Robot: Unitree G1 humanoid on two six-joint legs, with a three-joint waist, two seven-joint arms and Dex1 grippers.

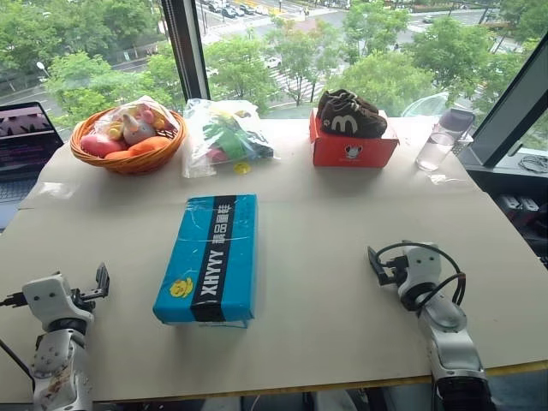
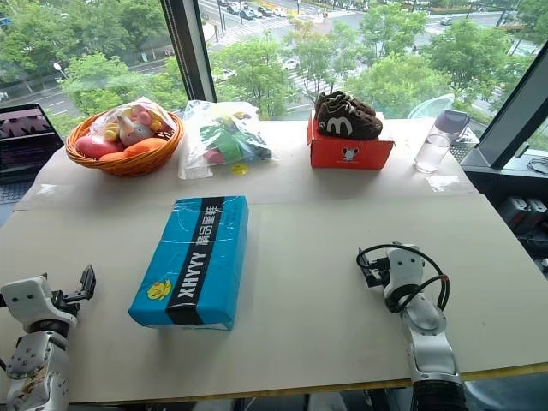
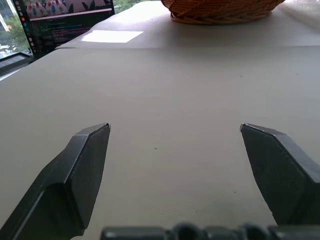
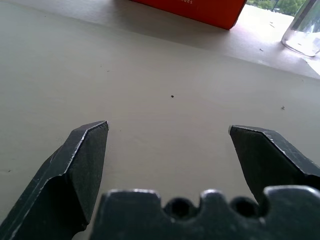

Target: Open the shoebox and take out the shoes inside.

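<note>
The lid [image 1: 210, 255] will swing over toward my left gripper when I raise it, because a gap shows [image 1: 241, 324] under its corner near my right gripper.
The bright blue shoebox [image 1: 209, 257] lies flat in the middle of the table with its lid closed, black band and white lettering on top. The shoes are in plain sight on the red box at the back. My left gripper [image 1: 102, 282] hovers low over the table to the left of the box, apart from it, jaws wide open with nothing between its fingers [image 3: 85, 165]. To the right of the box my right gripper [image 1: 374, 261] also sits just above the table, open and empty, fingers [image 4: 80, 160] pointing toward the far side.
At the back stand a wicker basket [image 1: 128, 137] of toys, a plastic bag [image 1: 224, 135] of toys, a red-orange box [image 1: 351, 147] with dark brown shoes on top, and a clear cup [image 1: 441, 139]. A laptop [image 1: 26, 145] sits at far left.
</note>
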